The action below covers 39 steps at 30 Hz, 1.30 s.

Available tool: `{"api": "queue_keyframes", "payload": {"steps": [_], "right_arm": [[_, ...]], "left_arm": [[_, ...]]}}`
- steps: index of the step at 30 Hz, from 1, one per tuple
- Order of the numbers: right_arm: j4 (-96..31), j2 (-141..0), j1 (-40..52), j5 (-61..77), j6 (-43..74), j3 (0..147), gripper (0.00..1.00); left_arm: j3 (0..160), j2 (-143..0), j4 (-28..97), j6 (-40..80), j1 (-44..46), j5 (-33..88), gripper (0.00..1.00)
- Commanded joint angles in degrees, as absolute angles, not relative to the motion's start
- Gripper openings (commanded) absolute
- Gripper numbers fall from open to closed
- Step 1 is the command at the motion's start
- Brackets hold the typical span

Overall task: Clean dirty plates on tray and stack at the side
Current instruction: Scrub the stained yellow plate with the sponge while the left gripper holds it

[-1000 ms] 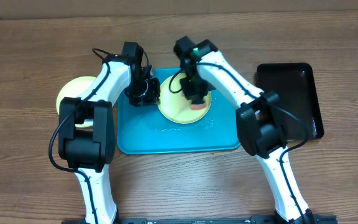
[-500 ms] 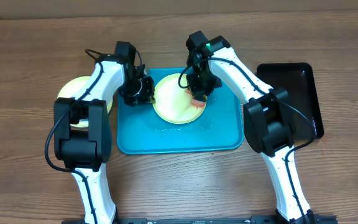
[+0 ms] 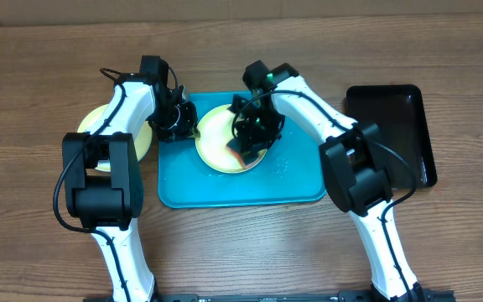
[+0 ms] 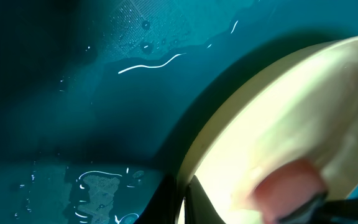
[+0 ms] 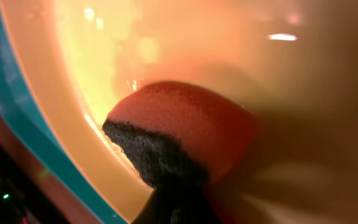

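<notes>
The robot's right gripper should sweep the orange sponge back up along the plate's rim, because the sponge is at the plate's near rim and the tray is just beyond.
A pale yellow-green plate [image 3: 216,134] lies on the turquoise tray [image 3: 225,189]. My left gripper [image 3: 177,124] is shut on its left rim; the left wrist view shows the rim [image 4: 291,112] pinched between the fingers [image 4: 182,202] above the wet tray [image 4: 73,93]. My right gripper [image 3: 250,138] is shut on an orange sponge [image 3: 239,154] with a dark scouring side and presses it on the plate. The right wrist view shows the sponge [image 5: 191,118], plate [image 5: 166,37] and fingers [image 5: 176,205]. A second yellow-green plate [image 3: 93,126] lies left of the tray. The light blue plate is out of view.
A narrow black tray [image 3: 392,126] lies on the wooden table at the right. Water drops and streaks lie on the turquoise tray's floor. The left arm crosses over the plate that lies off the tray.
The plate on the tray has slid left with my left gripper. My right gripper has carried the sponge from the plate's right side toward its lower middle.
</notes>
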<state>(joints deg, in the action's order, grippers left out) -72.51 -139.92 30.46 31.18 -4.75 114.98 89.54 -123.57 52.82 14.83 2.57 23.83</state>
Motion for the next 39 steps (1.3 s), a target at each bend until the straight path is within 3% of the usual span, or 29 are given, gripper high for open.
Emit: {"api": "queue_keyframes", "payload": {"steps": [1,7,14,21,39], "right_arm": [[-72.44,-141.53,33.34,36.80,-6.46,114.06,0.04],[-67.09,-141.53,33.76,35.05,-2.87,114.06,0.04],[-55.96,-141.53,30.57,23.46,6.28,114.06,0.04],[-50.94,-141.53,29.21,14.26,6.68,114.15,0.04],[-64.49,-141.49,29.17,-9.23,11.20,124.64,0.04]], "left_arm": [[89.76,-124.09,52.60,15.44,2.63,25.56,0.04],[89.76,-124.09,52.69,15.42,2.63,25.54,0.04],[89.76,-124.09,53.78,14.44,2.66,25.08,0.04],[89.76,-124.09,53.93,14.11,2.66,25.02,0.04],[89.76,-124.09,53.95,13.91,3.03,23.75,0.04]]}}
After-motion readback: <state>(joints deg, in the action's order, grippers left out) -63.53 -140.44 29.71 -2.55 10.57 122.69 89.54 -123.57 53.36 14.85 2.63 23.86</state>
